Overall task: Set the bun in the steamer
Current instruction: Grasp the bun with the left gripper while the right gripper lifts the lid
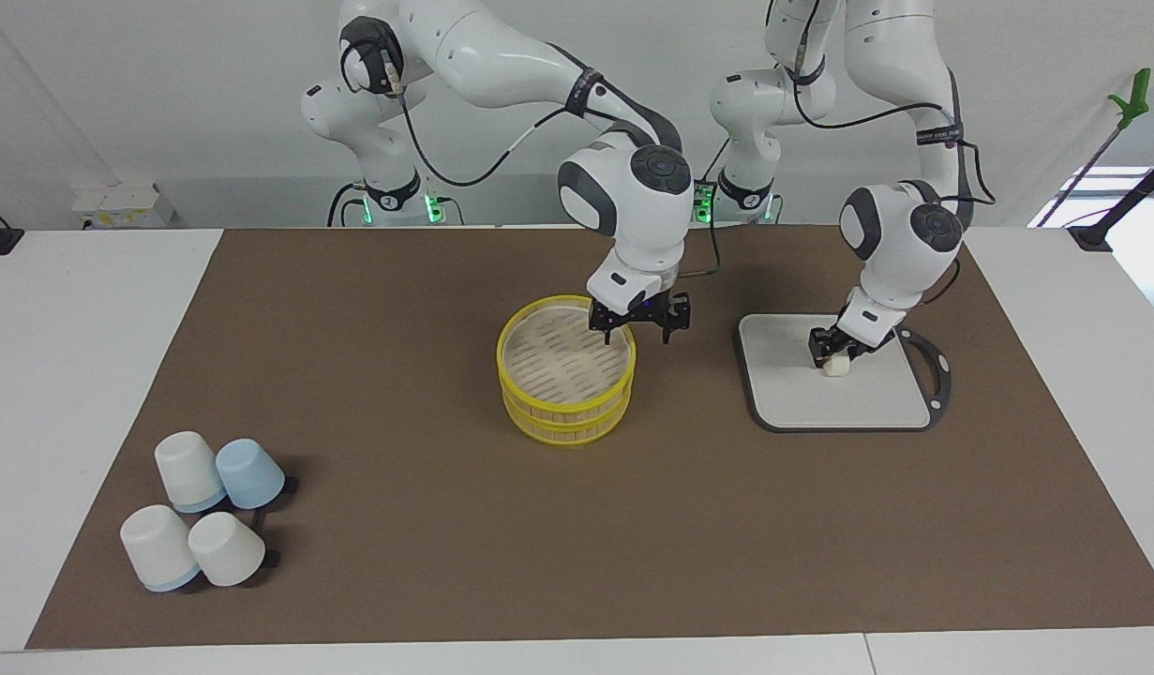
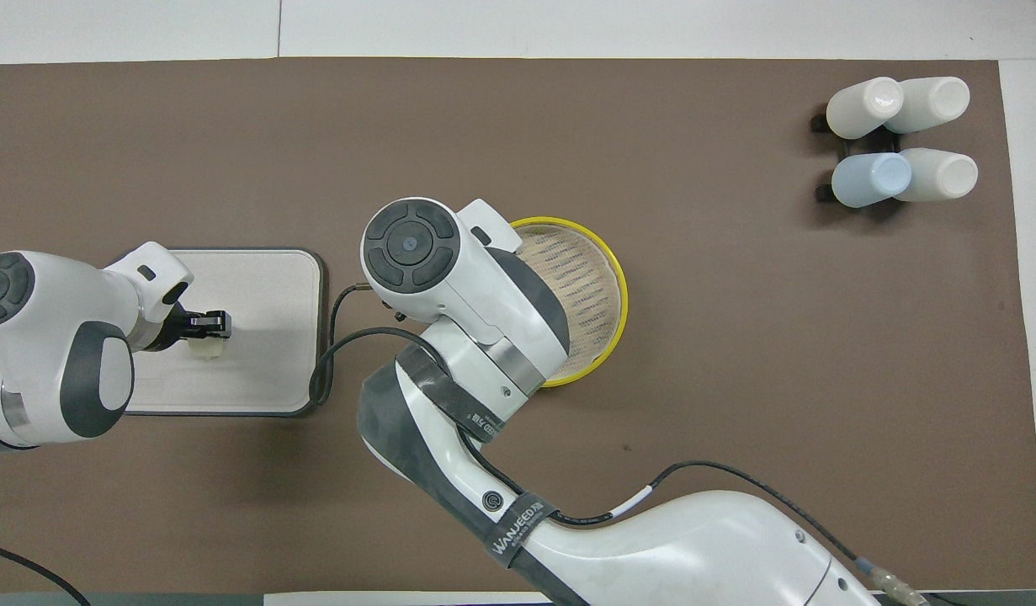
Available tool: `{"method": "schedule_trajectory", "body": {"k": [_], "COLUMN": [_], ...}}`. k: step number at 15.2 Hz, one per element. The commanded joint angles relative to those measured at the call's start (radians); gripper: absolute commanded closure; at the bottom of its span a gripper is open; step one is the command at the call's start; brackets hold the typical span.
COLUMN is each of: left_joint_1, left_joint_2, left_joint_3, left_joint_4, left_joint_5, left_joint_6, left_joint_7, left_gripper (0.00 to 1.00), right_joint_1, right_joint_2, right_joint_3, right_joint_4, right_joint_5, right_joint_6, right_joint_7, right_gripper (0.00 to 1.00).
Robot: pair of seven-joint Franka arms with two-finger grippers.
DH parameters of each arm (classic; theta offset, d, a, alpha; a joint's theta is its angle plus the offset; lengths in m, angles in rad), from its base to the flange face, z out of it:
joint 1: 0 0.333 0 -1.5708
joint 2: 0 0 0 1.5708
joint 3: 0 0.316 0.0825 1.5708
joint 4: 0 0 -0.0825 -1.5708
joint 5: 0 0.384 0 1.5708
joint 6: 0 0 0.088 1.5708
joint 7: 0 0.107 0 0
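The yellow rim (image 2: 623, 304) goes around smooth and unbroken, so the slatted lid (image 2: 572, 295) will come off in one piece when I lift it, and the basket will stay standing.
The steamer (image 1: 565, 419), a round bamboo basket with yellow rims, stands mid-table with its slatted lid (image 1: 560, 361) on top; it also shows in the overhead view (image 2: 616, 286). My right gripper (image 1: 639, 326) is open at the lid's rim on the side nearer the board, one fingertip over the rim; in the overhead view its own arm hides it. The bun (image 1: 836, 367), a small cream lump, rests on the grey square board (image 1: 876, 403). My left gripper (image 1: 834, 354) is down on the board, its fingers closed around the bun (image 2: 206, 347).
Several upturned white and pale blue cups (image 1: 206, 511) cluster at the right arm's end of the table, farther from the robots; they also show in the overhead view (image 2: 900, 139). A brown mat (image 1: 445, 562) covers the table. The board (image 2: 273, 337) lies toward the left arm's end.
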Motion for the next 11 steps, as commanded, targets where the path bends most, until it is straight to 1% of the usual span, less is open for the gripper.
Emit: {"method": "schedule_trajectory", "body": {"k": [1,2,3,4,6,7,9,11], "left_joint_1": [0.008,0.008,0.008,0.008,0.008,0.008,0.008,0.005], "left_joint_2": [-0.005,-0.005,-0.005,-0.005,-0.002,0.001,0.011,0.015], "left_joint_3": [-0.001,-0.001,-0.001,-0.001,-0.001,-0.001,-0.001,-0.001], "left_joint_4": [0.011,0.011,0.011,0.011,0.029,0.06,0.119,0.161], "left_joint_5": [0.019,0.019,0.019,0.019,0.019,0.019,0.019,0.019], "left_joint_6": [-0.029,-0.029,-0.029,-0.029,-0.035,-0.065,-0.131,-0.176], "left_joint_7": [0.004,0.004,0.004,0.005,0.002,-0.001,-0.002,-0.004], "left_gripper": [0.53,0.54,0.56,0.57,0.58,0.58,0.58,0.58], "right_joint_1": [-0.009,-0.009,-0.009,-0.009,-0.009,-0.009,-0.01,-0.017], "right_joint_2": [0.012,0.012,0.012,0.012,0.012,0.012,0.006,0.006], "right_joint_3": [0.005,0.005,0.005,0.005,0.005,0.005,0.004,0.005], "right_joint_4": [0.005,0.004,0.002,0.001,-0.006,-0.012,-0.035,-0.026], "right_joint_5": [-0.014,-0.014,-0.014,-0.014,-0.017,-0.023,-0.06,-0.084], "right_joint_6": [0.025,0.025,0.027,0.029,0.03,0.032,0.05,0.052], "right_joint_7": [0.018,0.017,0.017,0.015,0.007,0.001,-0.084,-0.132], "right_gripper": [0.25,0.29,0.4,0.54,0.96,1.0,1.0,1.0]}}
